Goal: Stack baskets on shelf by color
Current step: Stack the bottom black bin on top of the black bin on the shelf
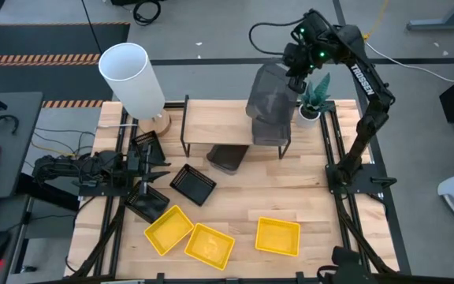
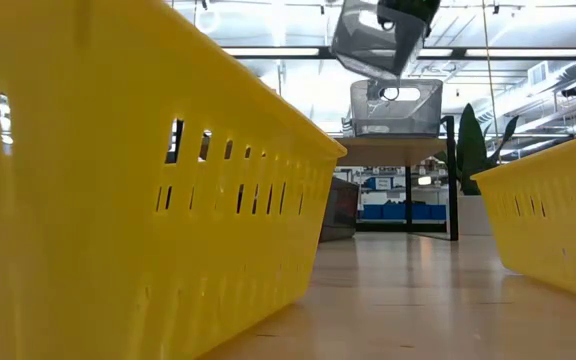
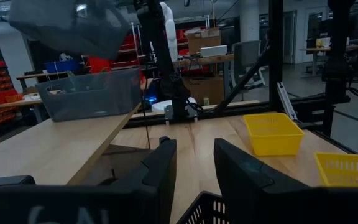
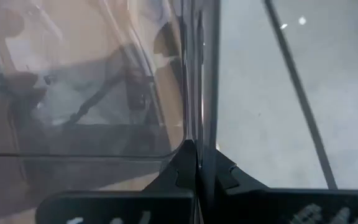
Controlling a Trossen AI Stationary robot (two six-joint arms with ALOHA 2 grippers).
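Observation:
The held grey basket's bottom [image 2: 370,68] is tilted above the shelf basket's rim, so my right gripper should make the held basket level over the shelf basket's opening [image 1: 271,131] before lowering it inside.
My right gripper [image 1: 294,75] is shut on a translucent grey basket [image 1: 268,93], held in the air above the shelf [image 1: 211,125]. A second grey basket [image 2: 396,107] sits flat on the shelf's plank top, below the held one. A third dark basket [image 1: 227,158] lies on the table under the shelf's front edge. Three yellow baskets [image 1: 168,229], [image 1: 209,244], [image 1: 278,237] lie along the near side. Black slotted baskets [image 1: 191,183], [image 1: 146,203] lie by my left gripper [image 1: 144,170], which is open and low at the table's left. My right gripper pinches one side wall of the grey basket at its rim [image 4: 197,124], with the wall edge-on between the two shut fingers [image 4: 182,174], one on each face. The fingers come from above and the far side. The basket hangs tilted below them [image 2: 373,40], clear of the basket on the shelf.
A white lamp [image 1: 132,75] stands at the shelf's left end and a small potted plant [image 1: 314,99] at its right end. The shelf's black legs [image 1: 184,126] border the space beneath it. Bare wood shows between the shelf and the yellow baskets [image 1: 290,189].

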